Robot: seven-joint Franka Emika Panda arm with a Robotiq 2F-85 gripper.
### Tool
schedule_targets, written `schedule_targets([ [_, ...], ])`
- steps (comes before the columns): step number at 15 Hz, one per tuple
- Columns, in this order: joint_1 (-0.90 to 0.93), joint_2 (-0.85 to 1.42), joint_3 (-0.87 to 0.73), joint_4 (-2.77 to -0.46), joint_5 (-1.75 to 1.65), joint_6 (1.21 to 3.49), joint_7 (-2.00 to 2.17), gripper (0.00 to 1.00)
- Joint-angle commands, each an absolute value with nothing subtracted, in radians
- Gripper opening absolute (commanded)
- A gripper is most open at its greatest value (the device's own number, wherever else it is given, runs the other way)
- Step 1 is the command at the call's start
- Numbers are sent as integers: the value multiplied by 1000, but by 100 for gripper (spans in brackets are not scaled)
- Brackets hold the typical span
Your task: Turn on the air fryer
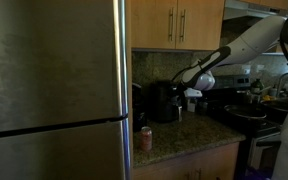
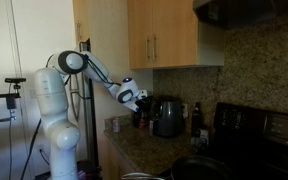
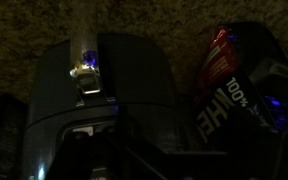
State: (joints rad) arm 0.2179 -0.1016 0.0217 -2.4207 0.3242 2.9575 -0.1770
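I should pull back and line up with the air fryer's control panel (image 3: 88, 136) before I press, because my gripper is pointing off-centre toward the dark bag (image 3: 229, 95).
The air fryer (image 1: 164, 102) is a black rounded box on the granite counter, in both exterior views (image 2: 167, 117). In the wrist view it fills the dark middle (image 3: 114, 95), with a small blue-white light (image 3: 84, 68) on it. My gripper (image 1: 191, 95) hangs just beside the fryer at about its top height, also seen in an exterior view (image 2: 139, 100). Whether it touches the fryer is not clear. Its fingers are too dark and small to tell whether they are open or shut.
A steel fridge (image 1: 54, 90) fills one side. A small red can (image 1: 146, 138) stands on the counter (image 1: 184, 135) near its front edge. A dark pan (image 1: 246, 115) sits on the stove. A dark bag with white lettering (image 3: 224, 80) stands next to the fryer. Wooden cabinets (image 2: 169, 35) hang overhead.
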Motion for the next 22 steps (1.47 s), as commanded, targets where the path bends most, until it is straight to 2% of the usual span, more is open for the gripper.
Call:
schedule_targets([
  [1, 206, -102, 27, -2426, 299, 2962, -133, 100],
  [6, 205, -92, 27, -2427, 273, 3025, -99, 100],
  [7, 178, -289, 75, -2552, 205, 2989, -19, 100],
  [10, 116, -405, 132, -2582, 54, 2906, 145, 100],
  [11, 167, -267, 86, -2503, 115, 2970, 75, 100],
  [14, 164, -319, 96, -2521, 107, 2954, 97, 100],
  [21, 130, -68, 94, -2379, 101, 3001, 122, 100],
  [22, 138, -139, 96, -2435, 105, 2981, 111, 100],
])
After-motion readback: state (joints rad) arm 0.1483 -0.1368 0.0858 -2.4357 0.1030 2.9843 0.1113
